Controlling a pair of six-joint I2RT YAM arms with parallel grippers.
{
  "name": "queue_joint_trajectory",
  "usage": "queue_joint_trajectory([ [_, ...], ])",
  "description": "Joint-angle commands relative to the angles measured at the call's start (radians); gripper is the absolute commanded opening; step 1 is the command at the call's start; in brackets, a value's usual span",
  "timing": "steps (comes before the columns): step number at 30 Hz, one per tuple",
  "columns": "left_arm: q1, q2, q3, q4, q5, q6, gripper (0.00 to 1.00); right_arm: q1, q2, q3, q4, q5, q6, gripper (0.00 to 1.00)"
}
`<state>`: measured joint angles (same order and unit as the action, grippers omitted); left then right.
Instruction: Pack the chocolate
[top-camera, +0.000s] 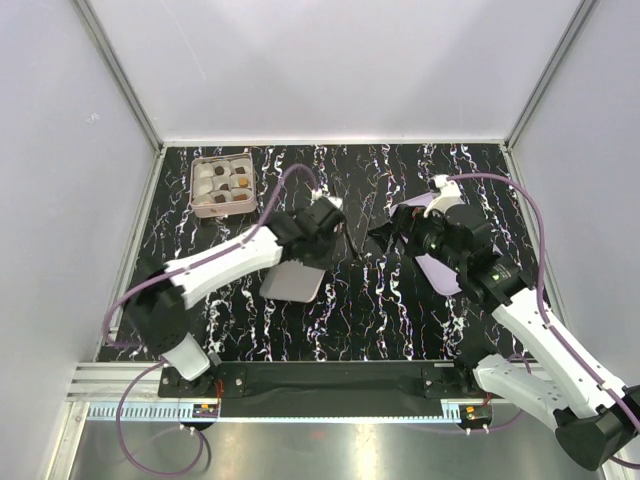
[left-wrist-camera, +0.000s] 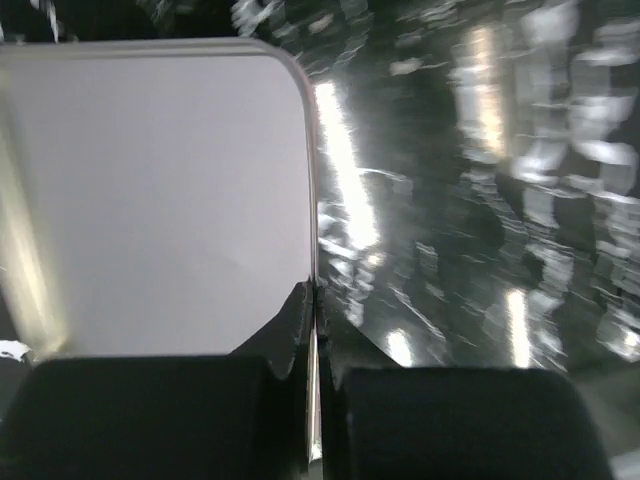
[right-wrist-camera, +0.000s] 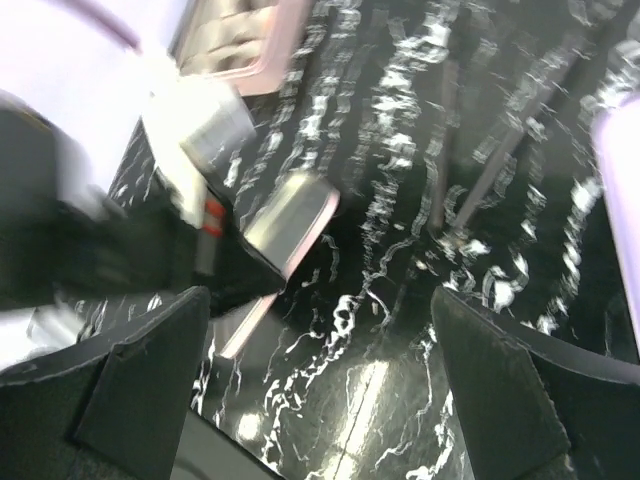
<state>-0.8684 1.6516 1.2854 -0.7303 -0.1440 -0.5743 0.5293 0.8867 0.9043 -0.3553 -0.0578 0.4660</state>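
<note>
The robot's left gripper holds the lid with the lid's plain inside (top-camera: 290, 284) facing up, so the robot should tilt the lid upright and hand it to its right gripper before covering the chocolate box (top-camera: 222, 185).
The chocolate (top-camera: 217, 185) sits as small dark brown and tan lumps in white paper cups inside a pale pink box (top-camera: 196, 188) at the table's far left. My left gripper (top-camera: 312, 262) is shut on the edge of a flat pale lid (top-camera: 292, 284), held near the table's middle. In the left wrist view the lid (left-wrist-camera: 150, 200) fills the left half and the fingers (left-wrist-camera: 315, 300) pinch its edge. My right gripper (top-camera: 388, 228) is open and empty over the table, to the right of the lid. In the right wrist view its gap (right-wrist-camera: 330, 400) shows the tabletop and the edge of the lid.
Thin black sticks (top-camera: 355, 242) lie between the two grippers and also show in the right wrist view (right-wrist-camera: 500, 160). A pale pink flat piece (top-camera: 441, 272) lies under the right arm. The right wrist view shows the lid (right-wrist-camera: 290, 225) and the box (right-wrist-camera: 235, 40). Grey walls enclose the table.
</note>
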Motion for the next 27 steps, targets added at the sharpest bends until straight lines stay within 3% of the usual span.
queue_joint_trajectory([
  [1,0.003,-0.139,0.144,-0.078,0.162,0.089,0.0,0.001,-0.006,0.007,0.154,-0.183,-0.143,1.0],
  [6,0.009,-0.308,0.146,-0.138,0.233,0.14,0.0,0.001,-0.028,-0.033,0.419,-0.223,-0.219,0.99],
  [12,0.042,-0.493,0.06,-0.146,0.34,0.174,0.0,0.001,0.067,0.076,0.472,-0.578,-0.461,1.0],
  [18,0.048,-0.63,-0.03,-0.161,0.461,0.221,0.0,0.001,0.023,-0.021,0.622,-0.888,-0.81,0.95],
  [20,0.048,-0.677,-0.061,-0.141,0.506,0.232,0.0,0.0,0.047,0.013,0.53,-0.93,-0.886,0.9],
  [21,0.046,-0.69,-0.07,-0.133,0.553,0.235,0.0,0.001,0.095,0.04,0.469,-0.998,-1.002,0.83],
  [23,0.048,-0.716,-0.086,-0.121,0.59,0.249,0.0,0.003,0.155,0.137,0.275,-1.062,-1.102,0.81],
  [27,0.048,-0.731,-0.093,-0.107,0.61,0.271,0.0,0.006,0.259,0.235,0.122,-1.189,-1.248,0.8],
])
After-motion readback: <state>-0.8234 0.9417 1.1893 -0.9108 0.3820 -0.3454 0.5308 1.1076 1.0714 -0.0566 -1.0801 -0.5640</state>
